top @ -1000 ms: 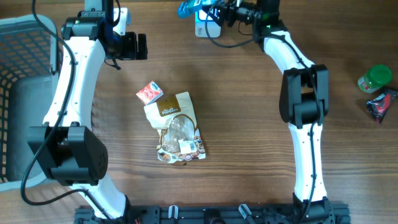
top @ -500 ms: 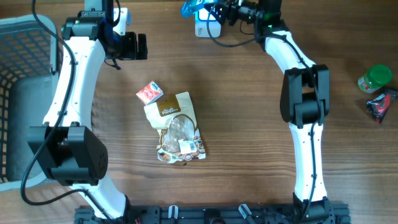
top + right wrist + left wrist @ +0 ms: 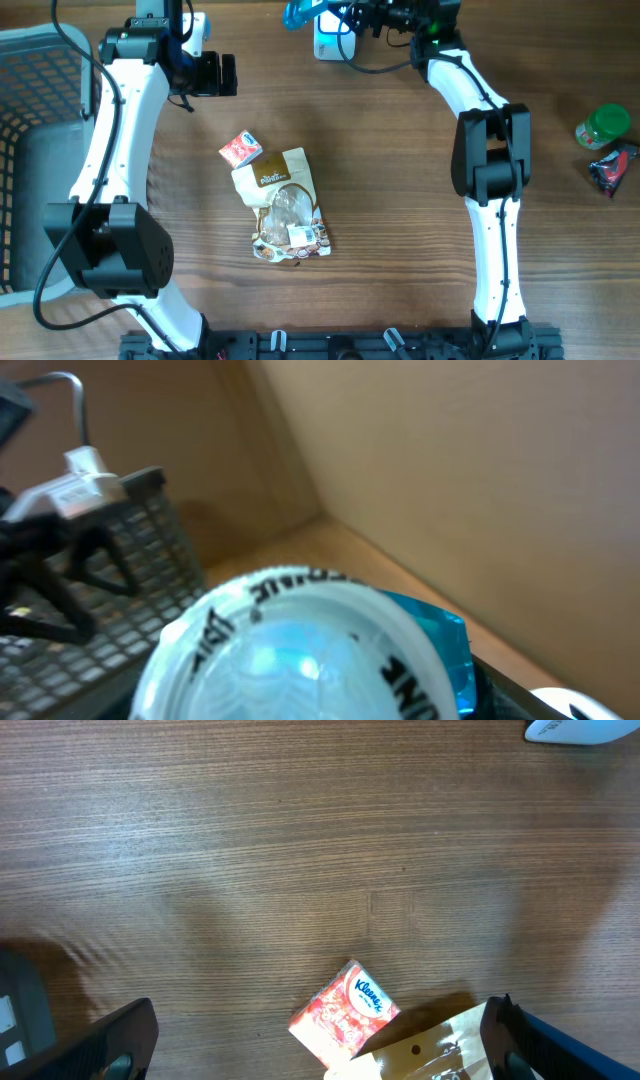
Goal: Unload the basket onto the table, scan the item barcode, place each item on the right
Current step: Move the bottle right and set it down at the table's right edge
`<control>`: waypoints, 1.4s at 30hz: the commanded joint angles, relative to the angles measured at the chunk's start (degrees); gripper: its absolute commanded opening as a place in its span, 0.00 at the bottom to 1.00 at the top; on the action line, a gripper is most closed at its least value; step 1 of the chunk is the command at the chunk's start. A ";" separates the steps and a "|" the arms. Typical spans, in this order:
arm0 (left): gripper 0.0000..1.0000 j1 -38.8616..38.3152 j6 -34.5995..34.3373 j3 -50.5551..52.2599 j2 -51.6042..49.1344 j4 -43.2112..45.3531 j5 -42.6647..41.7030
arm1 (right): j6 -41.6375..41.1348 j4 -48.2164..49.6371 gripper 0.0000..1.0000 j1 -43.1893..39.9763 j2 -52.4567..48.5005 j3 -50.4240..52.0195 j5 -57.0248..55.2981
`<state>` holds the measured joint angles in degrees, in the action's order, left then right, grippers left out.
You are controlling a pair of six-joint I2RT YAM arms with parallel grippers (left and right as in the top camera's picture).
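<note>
Open table (image 3: pixel 545 65) lies between the blue container and the green-lidded jar (image 3: pixel 604 126). I should now move my right gripper toward the jar and let go of the container beside the jar.
A translucent blue container (image 3: pixel 299 14) with a white lid (image 3: pixel 285 655) is held at the table's far edge, and my right gripper (image 3: pixel 338 17) is shut on it. It hangs just left of the white scanner (image 3: pixel 330 42). The lid fills the lower middle of the right wrist view, with black lettering round its rim; no barcode shows. My left gripper (image 3: pixel 222 75) is open and empty over the table's left part. In the left wrist view its fingers (image 3: pixel 112 1042) stand wide apart above a red Kleenex pack (image 3: pixel 346 1014).
A tan snack bag (image 3: pixel 286 205) lies mid-table with the Kleenex pack (image 3: pixel 240 148) at its top left corner. A grey basket (image 3: pixel 30 120) stands at the left edge. A green-lidded jar (image 3: pixel 603 127) and a dark wrapper (image 3: pixel 612 168) lie far right.
The right gripper has shifted slightly with the blue container near the scanner. The left arm has not moved.
</note>
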<state>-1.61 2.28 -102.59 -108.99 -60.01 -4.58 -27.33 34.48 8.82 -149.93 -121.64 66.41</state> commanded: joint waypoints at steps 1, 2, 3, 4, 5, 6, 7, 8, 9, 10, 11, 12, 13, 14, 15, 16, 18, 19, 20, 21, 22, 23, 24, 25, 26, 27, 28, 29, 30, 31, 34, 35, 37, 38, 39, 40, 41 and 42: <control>1.00 -0.20 0.28 0.39 0.31 -0.02 -0.92 | -8.39 1.46 0.68 -0.55 2.14 -1.68 4.28; 1.00 -0.20 0.28 0.39 0.31 -0.02 -0.92 | -9.57 1.46 0.68 -0.68 2.67 -1.68 4.61; 1.00 -0.20 0.28 0.39 0.31 -0.02 -0.92 | -10.51 1.46 0.68 -0.74 3.41 -1.68 4.61; 1.00 -0.20 0.28 0.39 0.31 -0.02 -0.92 | -11.52 1.33 0.68 -0.76 4.20 -1.68 4.55; 1.00 -0.20 0.28 0.39 0.31 -0.02 -0.92 | -13.16 0.61 0.67 -0.76 5.11 -1.68 3.93; 1.00 -0.20 0.28 0.39 0.31 -0.02 -0.92 | -13.38 -0.37 0.67 -0.76 6.01 -1.68 3.65; 1.00 -0.20 0.28 0.39 0.31 -0.02 -0.92 | -13.35 -2.08 0.67 -0.76 6.73 -1.68 2.64; 1.00 -0.20 0.28 0.39 0.31 -0.02 -0.92 | -13.00 -5.29 0.65 -0.76 7.91 -1.68 0.68; 1.00 -0.20 0.28 0.39 0.31 -0.02 -0.92 | -11.50 -9.68 0.65 -0.76 9.27 -1.68 -2.05; 1.00 -0.20 0.28 0.39 0.31 -0.02 -0.92 | -9.11 -15.47 0.65 -0.76 11.19 -1.68 -5.75; 1.00 -0.20 0.28 0.39 0.31 -0.02 -0.92 | -5.88 -22.16 0.64 -0.76 13.46 -1.68 -10.08; 1.00 -0.20 0.28 0.39 0.31 -0.02 -0.92 | -2.84 -27.52 0.65 -0.76 15.52 -1.68 -13.07; 1.00 -0.20 0.28 0.39 0.31 -0.02 -0.92 | 0.57 -33.59 0.65 -0.76 18.05 -1.68 -16.72; 1.00 -0.20 0.28 0.39 0.31 -0.02 -0.92 | 2.89 -38.69 0.65 -0.76 20.46 -1.68 -20.09; 1.00 -0.20 0.28 0.39 0.31 -0.02 -0.92 | 6.01 -45.64 0.65 -0.76 23.91 -1.68 -25.79; 1.00 -0.20 0.28 0.39 0.31 -0.02 -0.92 | 8.04 -51.84 0.65 -0.76 26.88 -1.68 -32.54; 1.00 -0.20 0.28 0.39 0.31 -0.02 -0.92 | 9.35 -61.48 0.65 -0.83 31.98 -1.68 -47.23; 1.00 -0.20 0.28 0.39 0.31 -0.02 -0.92 | 9.92 -65.51 0.66 -0.94 34.23 -1.68 -53.22; 1.00 -0.20 0.28 0.39 0.31 -0.02 -0.92 | 11.21 -68.59 0.66 -1.05 36.00 -1.68 -56.61; 1.00 -0.20 0.28 0.39 0.31 -0.02 -0.92 | 12.26 -72.04 0.67 -1.29 37.79 -1.68 -60.57; 1.00 -0.20 0.28 0.39 0.31 -0.02 -0.92 | 12.31 -74.88 0.67 -1.55 39.01 -1.68 -64.11; 1.00 -0.20 0.28 0.39 0.31 -0.02 -0.92 | 12.31 -78.09 0.67 -1.97 40.30 -1.68 -68.81; 1.00 -0.20 0.28 0.39 0.31 -0.02 -0.92 | 12.31 -79.93 0.67 -2.25 40.85 -1.68 -71.67; 1.00 -0.20 0.28 0.39 0.31 -0.02 -0.92 | 12.33 -82.71 0.67 -2.82 41.53 -1.68 -76.41; 1.00 -0.20 0.28 0.39 0.31 -0.02 -0.92 | 12.33 -84.87 0.68 -3.45 41.75 -1.68 -80.76; 1.00 -0.20 0.28 0.39 0.31 -0.02 -0.92 | 12.31 -86.55 0.68 -4.17 41.75 -1.68 -84.32; 1.00 -0.20 0.28 0.39 0.31 -0.02 -0.92 | 12.33 -88.04 0.68 -4.98 41.70 -1.68 -86.84; 1.00 -0.20 0.28 0.39 0.31 -0.02 -0.92 | 12.33 -89.61 0.68 -6.05 41.55 -1.68 -88.91; 1.00 -0.20 0.28 0.39 0.31 -0.02 -0.92 | 12.28 -90.66 0.68 -6.99 41.55 -1.68 -89.53; 1.00 -0.20 0.28 0.39 0.31 -0.02 -0.92 | 12.26 -91.97 0.68 -9.03 41.51 -1.68 -89.55; 1.00 -0.20 0.28 0.39 0.31 -0.02 -0.92 | 8.87 -91.65 0.68 -14.32 41.44 -1.66 -89.42; 1.00 -0.20 0.28 0.39 0.31 -0.02 -0.92 | 8.94 -91.60 0.69 -16.48 41.20 -1.66 -88.96; 1.00 -0.20 0.28 0.39 0.31 -0.02 -0.92 | 9.27 -90.99 0.70 -20.70 40.24 -1.66 -88.89; 1.00 -0.20 0.28 0.39 0.31 -0.02 -0.92 | 9.25 -90.60 0.71 -22.56 39.45 -1.66 -88.85; 1.00 -0.20 0.28 0.39 0.31 -0.02 -0.92 | 9.27 -90.14 0.71 -24.72 38.36 -1.66 -88.39; 1.00 -0.20 0.28 0.39 0.31 -0.02 -0.92 | 9.33 -89.70 0.71 -26.38 37.40 -1.66 -87.69; 1.00 -0.20 0.28 0.39 0.31 -0.02 -0.92 | 9.29 -89.29 0.71 -27.65 36.50 -1.66 -87.17; 1.00 -0.20 0.28 0.39 0.31 -0.02 -0.92 | 9.27 -88.87 0.70 -29.09 35.41 -1.66 -86.44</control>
<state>-1.61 2.28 -102.59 -108.99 -60.01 -4.58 -17.28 -55.75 -16.51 -110.74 -122.17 -19.77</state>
